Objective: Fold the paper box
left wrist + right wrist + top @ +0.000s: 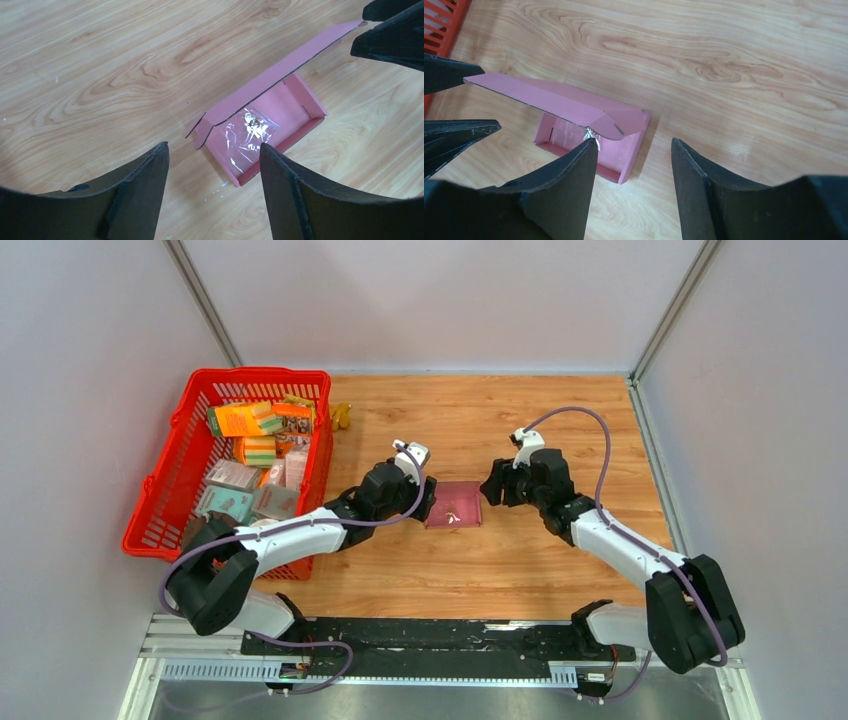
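Observation:
My left gripper is to pinch and steady the corner beside the lid flap's end tabs before closing the lid, as they stick out past the tray's side.
The paper box is a shallow pink tray lying on the wooden table between my two grippers. Its lid flap stands raised along the far side. A clear plastic bag with a small gold item lies inside. My left gripper is just left of the box, open, with nothing between its fingers. My right gripper is just right of the box, also open and holding nothing. From the right wrist, the box sits ahead of the open gripper, and the lid slants above it.
A red plastic basket with several printed packages stands at the left, close to my left arm. A small yellow object lies beside the basket. White walls close in the table at the back and on both sides.

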You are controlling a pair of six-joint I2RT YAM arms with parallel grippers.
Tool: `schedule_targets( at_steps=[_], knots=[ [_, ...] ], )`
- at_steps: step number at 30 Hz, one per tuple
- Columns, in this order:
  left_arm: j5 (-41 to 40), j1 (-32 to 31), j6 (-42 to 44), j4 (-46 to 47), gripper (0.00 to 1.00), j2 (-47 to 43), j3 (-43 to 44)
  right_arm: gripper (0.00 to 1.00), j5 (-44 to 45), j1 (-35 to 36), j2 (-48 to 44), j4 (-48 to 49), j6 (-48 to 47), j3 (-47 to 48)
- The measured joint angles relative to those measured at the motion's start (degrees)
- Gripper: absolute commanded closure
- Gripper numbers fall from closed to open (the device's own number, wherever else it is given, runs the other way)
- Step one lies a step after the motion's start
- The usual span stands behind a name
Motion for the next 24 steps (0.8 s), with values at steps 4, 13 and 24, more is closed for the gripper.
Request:
schedule_targets(
  at_steps=[4, 13, 24],
  knots=[
    [-0.07, 0.00, 0.90, -1.01, 0.26, 0.37, 0.66, 0.47, -0.15, 0.04, 1.33, 2.69, -1.53, 0.00],
    [1.86, 0.00, 2.64, -3.74, 0.46, 5.53, 6.36, 0.60, -0.76, 1.53, 3.63, 6.12, -3.17, 0.04],
    [1.14, 0.00, 2.73, -6.80, 0.69, 7.72, 8.11, 0.81, 0.11, 3.15, 7.19, 5.03, -4.15, 2.32]
  ],
)
